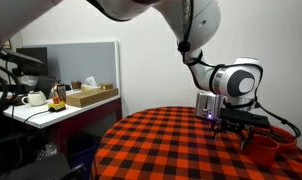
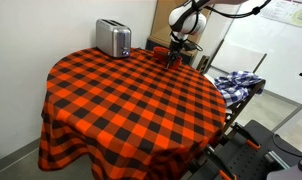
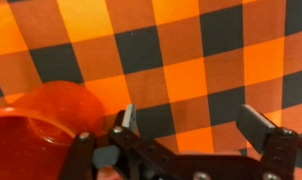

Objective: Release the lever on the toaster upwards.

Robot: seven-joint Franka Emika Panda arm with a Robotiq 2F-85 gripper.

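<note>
My gripper is hovering low next to the red bowl [image 3: 53, 122], far from the toaster, so I should go over to the toaster's bowl-facing end before I raise the lever.
The shiny silver toaster [image 2: 113, 39] stands on the far side of the round table in an exterior view; it also shows partly behind my wrist [image 1: 204, 104], with a small bluish light low on its front. My gripper [image 3: 189, 122] is open and empty, hovering just above the red-and-black checked tablecloth [image 3: 171, 60]. It shows in both exterior views [image 1: 234, 128] [image 2: 175, 55], not far from the toaster. The toaster's lever is small but shows on its front, by a vertical slot.
A red mug [image 3: 36, 125] lies just left of my jaws in the wrist view; red containers [image 1: 271, 148] sit near the table edge. A side counter [image 1: 61, 105] holds a mug and boxes. A chair with blue cloth [image 2: 236, 85] stands beside the table.
</note>
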